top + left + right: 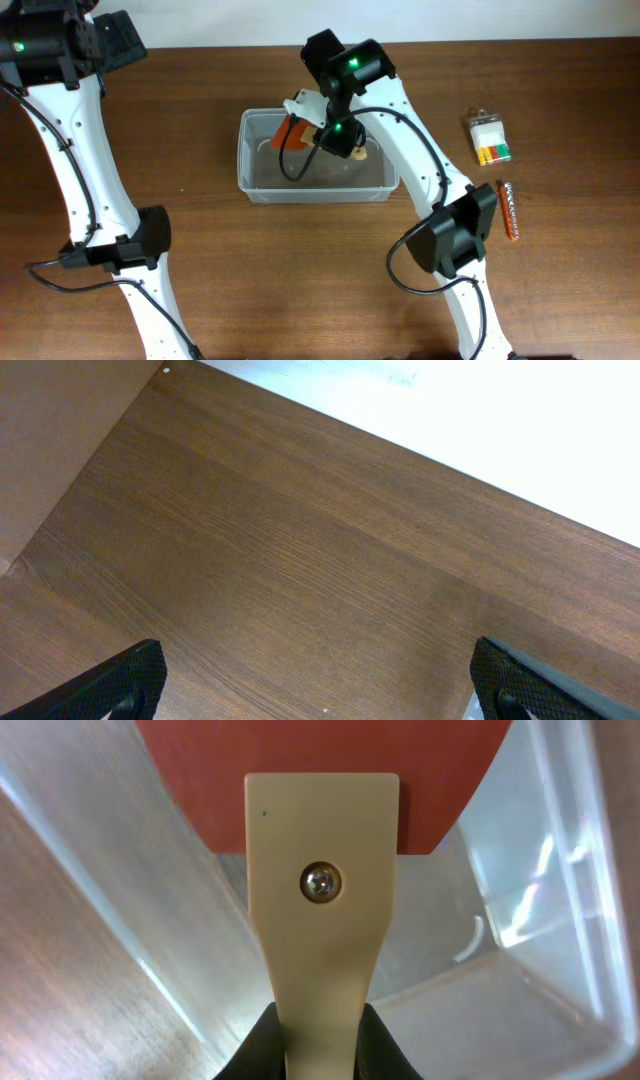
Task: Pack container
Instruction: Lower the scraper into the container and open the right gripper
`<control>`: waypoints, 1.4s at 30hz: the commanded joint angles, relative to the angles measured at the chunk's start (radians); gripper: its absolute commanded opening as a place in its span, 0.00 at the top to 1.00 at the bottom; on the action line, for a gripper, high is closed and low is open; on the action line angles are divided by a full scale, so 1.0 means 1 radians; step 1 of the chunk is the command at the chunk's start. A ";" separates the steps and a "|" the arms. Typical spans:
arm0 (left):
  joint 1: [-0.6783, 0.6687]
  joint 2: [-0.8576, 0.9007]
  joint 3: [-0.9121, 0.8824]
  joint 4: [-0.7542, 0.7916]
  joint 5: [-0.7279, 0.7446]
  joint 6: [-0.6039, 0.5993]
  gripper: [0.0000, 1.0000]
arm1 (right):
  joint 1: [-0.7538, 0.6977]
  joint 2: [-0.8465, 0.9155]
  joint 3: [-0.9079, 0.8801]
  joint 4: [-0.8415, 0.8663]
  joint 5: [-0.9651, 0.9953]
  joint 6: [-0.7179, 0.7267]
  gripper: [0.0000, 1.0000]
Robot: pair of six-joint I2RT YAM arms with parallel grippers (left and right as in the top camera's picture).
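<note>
I keep lowering my right gripper until the scraper is a little above the container's bottom [322,174], then release, since the blade [291,131] and cream handle fit within the container's sides.
The clear plastic container [315,193] stands in the middle of the table. My right gripper [337,135] is above its back part, shut on the cream handle of a scraper with an orange-red blade [292,129]. In the right wrist view the fingers [320,1045] clamp the handle [320,840]. The blade [320,750] points into the container [560,920] toward its left wall. My left gripper [112,42] is at the far left back of the table. In its wrist view it is open [318,670] and empty over bare wood.
A small clear pack with yellow, green and orange pieces [490,140] lies at the right. An orange-handled slim tool [510,210] lies in front of it. The table's far edge runs along the top of the overhead view.
</note>
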State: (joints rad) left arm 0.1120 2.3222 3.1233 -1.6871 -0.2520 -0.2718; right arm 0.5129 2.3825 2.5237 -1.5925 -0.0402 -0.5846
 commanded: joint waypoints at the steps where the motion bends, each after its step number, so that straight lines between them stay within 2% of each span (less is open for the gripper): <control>1: 0.007 -0.030 0.000 0.000 -0.018 0.012 0.01 | -0.006 -0.005 -0.074 0.034 -0.021 -0.015 0.93; 13: 0.007 -0.030 0.000 0.000 -0.018 0.012 0.01 | -0.017 -0.005 -0.259 0.147 -0.021 -0.014 0.93; 22: 0.007 -0.030 0.000 0.000 -0.018 0.012 0.01 | -0.030 -0.003 -0.305 0.207 -0.025 -0.014 0.92; 23: 0.007 -0.030 0.000 0.000 -0.018 0.012 0.01 | -0.033 -0.003 -0.305 0.214 -0.032 -0.014 0.81; 33: 0.007 -0.030 0.000 0.000 -0.018 0.012 0.01 | -0.045 -0.003 -0.305 0.228 -0.039 -0.014 0.79; 35: 0.007 -0.030 0.000 0.000 -0.018 0.012 0.01 | -0.045 -0.003 -0.305 0.229 -0.039 -0.014 0.74; 41: 0.007 -0.030 0.000 0.000 -0.018 0.012 0.01 | -0.045 -0.003 -0.304 0.236 -0.038 -0.014 0.51; 42: 0.007 -0.030 0.000 0.000 -0.018 0.012 0.01 | -0.045 -0.003 -0.304 0.236 -0.038 -0.014 0.50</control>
State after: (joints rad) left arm 0.1120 2.3222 3.1233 -1.6871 -0.2520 -0.2718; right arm 0.4736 2.3840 2.2238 -1.3582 -0.0601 -0.6022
